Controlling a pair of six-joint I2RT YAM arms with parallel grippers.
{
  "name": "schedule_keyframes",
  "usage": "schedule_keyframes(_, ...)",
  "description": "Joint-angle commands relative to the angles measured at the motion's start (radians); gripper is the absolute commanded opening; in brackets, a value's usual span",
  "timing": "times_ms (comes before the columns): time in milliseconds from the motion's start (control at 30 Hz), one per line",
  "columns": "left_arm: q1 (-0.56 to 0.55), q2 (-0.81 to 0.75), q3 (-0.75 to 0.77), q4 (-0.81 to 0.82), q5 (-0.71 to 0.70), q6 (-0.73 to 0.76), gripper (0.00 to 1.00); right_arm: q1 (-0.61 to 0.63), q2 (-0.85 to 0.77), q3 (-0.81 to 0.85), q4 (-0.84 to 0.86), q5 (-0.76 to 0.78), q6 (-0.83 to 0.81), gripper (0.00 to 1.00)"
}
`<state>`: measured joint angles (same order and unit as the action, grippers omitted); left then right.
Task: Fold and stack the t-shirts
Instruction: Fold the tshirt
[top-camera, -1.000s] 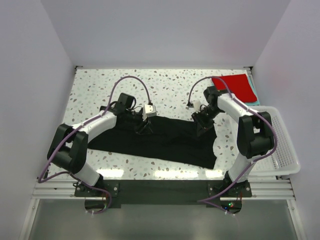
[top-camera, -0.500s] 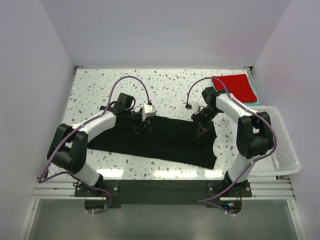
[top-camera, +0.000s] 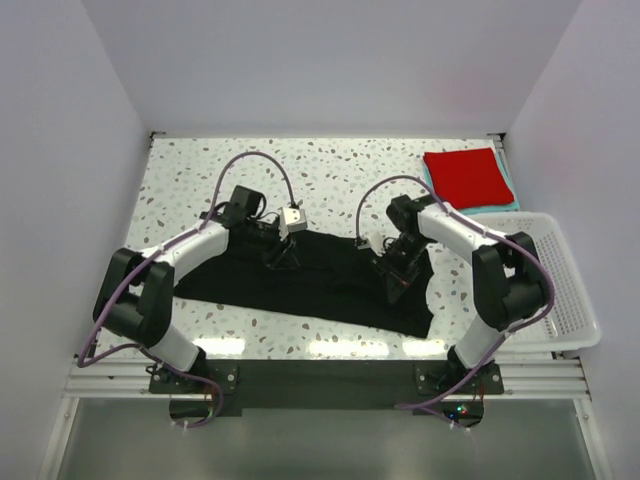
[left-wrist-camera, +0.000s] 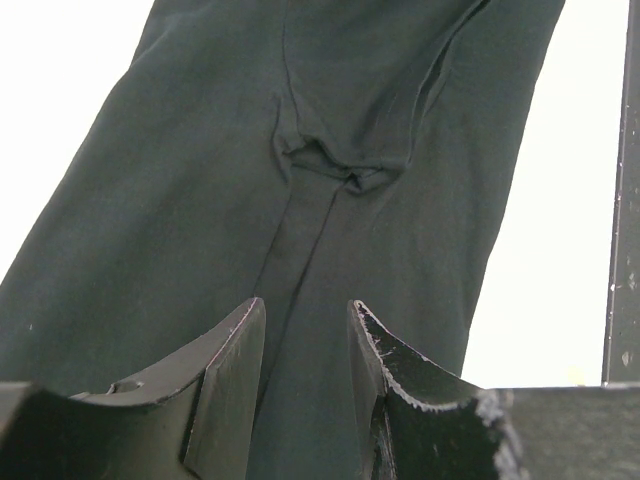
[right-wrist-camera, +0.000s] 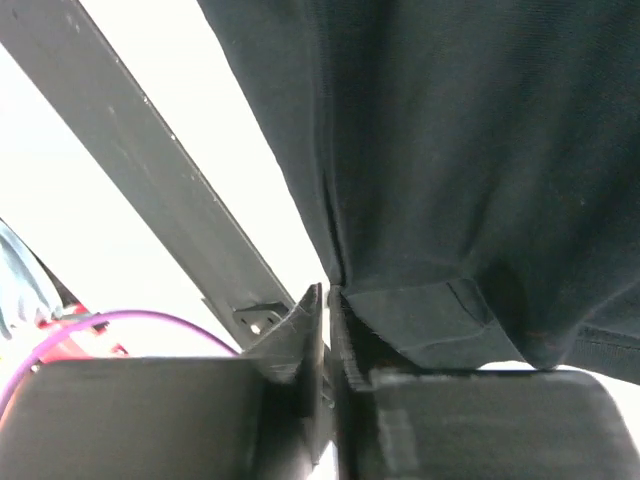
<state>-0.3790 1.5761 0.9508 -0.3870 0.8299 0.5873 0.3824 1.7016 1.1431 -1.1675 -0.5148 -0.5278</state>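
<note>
The black t-shirt (top-camera: 325, 290) is lying lengthwise along the dark rail, so my right gripper should bring its collar end outward and my left gripper should swing the other end (top-camera: 208, 280) around.
The black t-shirt (top-camera: 320, 285) lies spread across the middle of the table, long side left to right. My left gripper (top-camera: 278, 252) hovers over its middle, jaws a little apart, with smooth black cloth (left-wrist-camera: 380, 100) showing past and between the fingertips (left-wrist-camera: 305, 305). A small pucker sits in the cloth ahead of it. My right gripper (top-camera: 393, 272) is shut on the shirt's right part; the pinched hem (right-wrist-camera: 480, 130) hangs from the closed tips (right-wrist-camera: 328, 290). The red t-shirt (top-camera: 468, 175) lies folded at the back right on the teal t-shirt (top-camera: 512, 190).
A white mesh basket (top-camera: 572, 300) stands at the right edge of the table, beside my right arm. Purple cables loop over both arms. A dark rail (right-wrist-camera: 150, 170) crosses the right wrist view. White walls close in the table on three sides.
My right gripper has moved toward the near side, while the shirt's edge has stayed in place. My left gripper has shifted slightly left. The red shirt's corner is now uncovered.
</note>
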Motion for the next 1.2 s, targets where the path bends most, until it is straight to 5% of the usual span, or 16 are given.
schedule_keyframes(0,0.032,-0.022,0.028,-0.032,0.025,0.002,0.44,0.006,0.001,0.049,-0.052,0.010,-0.060,0.14)
schedule_keyframes(67,0.066,-0.005,0.045,-0.062,0.026,-0.007,0.44,0.004,0.018,0.108,-0.092,0.015,-0.078,0.36)
schedule_keyframes(233,0.172,0.030,0.078,-0.113,0.023,-0.040,0.44,0.003,-0.014,0.193,-0.023,0.025,0.021,0.49)
schedule_keyframes(433,0.261,0.090,0.111,-0.109,-0.014,-0.102,0.44,0.018,0.055,0.210,0.103,0.076,0.163,0.40)
schedule_keyframes(833,0.422,0.281,0.204,-0.184,-0.248,-0.126,0.41,0.055,0.231,0.178,0.250,0.444,0.209,0.41)
schedule_keyframes(1033,0.495,0.337,0.207,-0.211,-0.272,-0.089,0.38,0.067,0.438,0.438,0.290,0.613,0.158,0.41)
schedule_keyframes(1167,0.569,0.282,0.191,-0.224,-0.183,-0.037,0.38,0.079,0.664,0.776,0.391,0.740,0.100,0.41)
